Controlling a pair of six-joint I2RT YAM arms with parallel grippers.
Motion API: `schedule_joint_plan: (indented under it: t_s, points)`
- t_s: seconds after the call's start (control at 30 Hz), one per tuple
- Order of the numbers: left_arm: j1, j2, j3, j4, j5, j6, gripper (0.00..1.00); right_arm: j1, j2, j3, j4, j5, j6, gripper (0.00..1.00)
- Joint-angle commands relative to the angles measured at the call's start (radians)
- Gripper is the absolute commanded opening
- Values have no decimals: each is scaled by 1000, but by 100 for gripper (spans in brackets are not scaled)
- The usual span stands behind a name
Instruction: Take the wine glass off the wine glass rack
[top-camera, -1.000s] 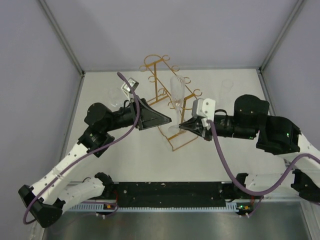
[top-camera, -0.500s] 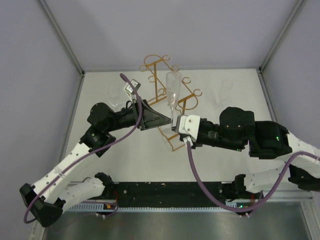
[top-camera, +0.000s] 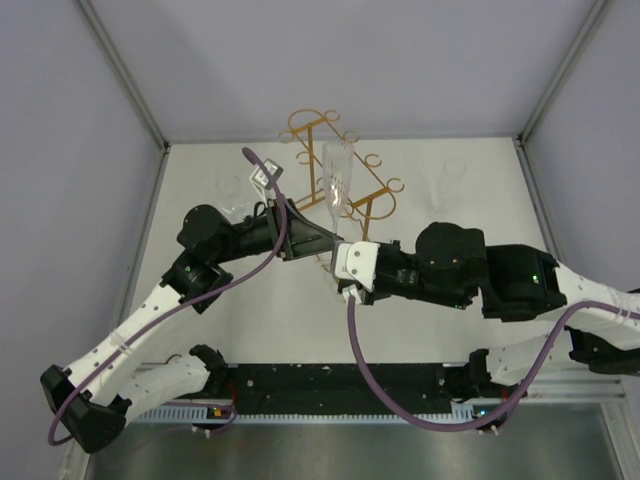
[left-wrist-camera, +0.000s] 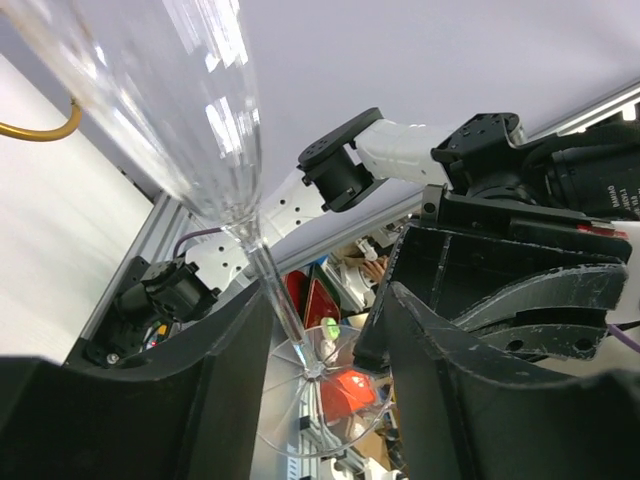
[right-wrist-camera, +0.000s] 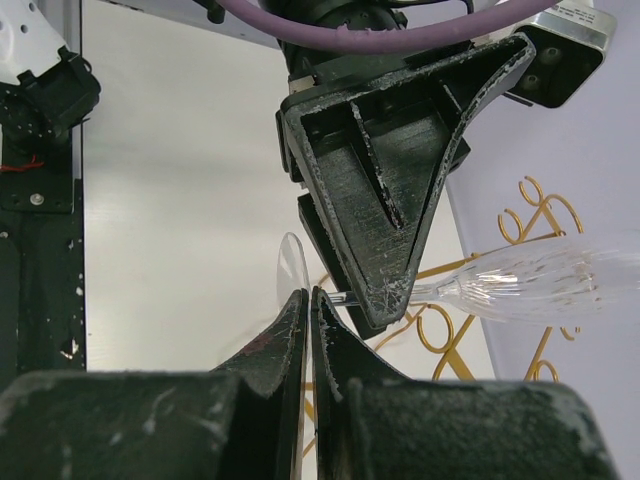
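Observation:
I should hold the glass's stem with my left gripper while my right gripper takes the bowl's rim (top-camera: 338, 144), because my right gripper is pinching the wine glass's foot (right-wrist-camera: 291, 264), the end it stands on.
The clear wine glass (top-camera: 337, 178) is tilted over the gold wire rack (top-camera: 312, 130), bowl far, foot near. My right gripper (top-camera: 342, 266) is shut on the rim of the glass's flat foot (right-wrist-camera: 289, 272), and the bowl (right-wrist-camera: 540, 285) points right in the right wrist view. My left gripper (top-camera: 333, 241) is open, with the thin stem (left-wrist-camera: 272, 295) passing between its fingers, close to the left one. The foot (left-wrist-camera: 315, 395) shows below the stem there. The left gripper's fingers (right-wrist-camera: 390, 200) stand just beyond my right gripper (right-wrist-camera: 309, 293).
Two more clear glasses stand on the white table, one at the left (top-camera: 232, 195) and one at the right (top-camera: 452, 178). Grey walls close in the table on three sides. Both arms meet in front of the rack.
My right gripper has swung left and nearer, carrying the glass's foot with it, and the bowl has tilted and shifted left. The left gripper has barely moved.

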Motion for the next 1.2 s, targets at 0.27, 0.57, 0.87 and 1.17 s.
schedule_joint_plan:
  t_s: [0.27,0.57,0.87,1.17]
  points:
    - [-2,-4,21,19,19,27,33,38,-4,26,29,48,2,0]
    - [-2,4,20,28,20,35,15,50,-28,-19,25,50,35,0]
    - [-3,-2,26,19,40,52,0,55,-82,-54,-8,52,133,31]
    - [-5,-39,-5,-81,117,159,0,55,-157,39,-84,87,301,47]
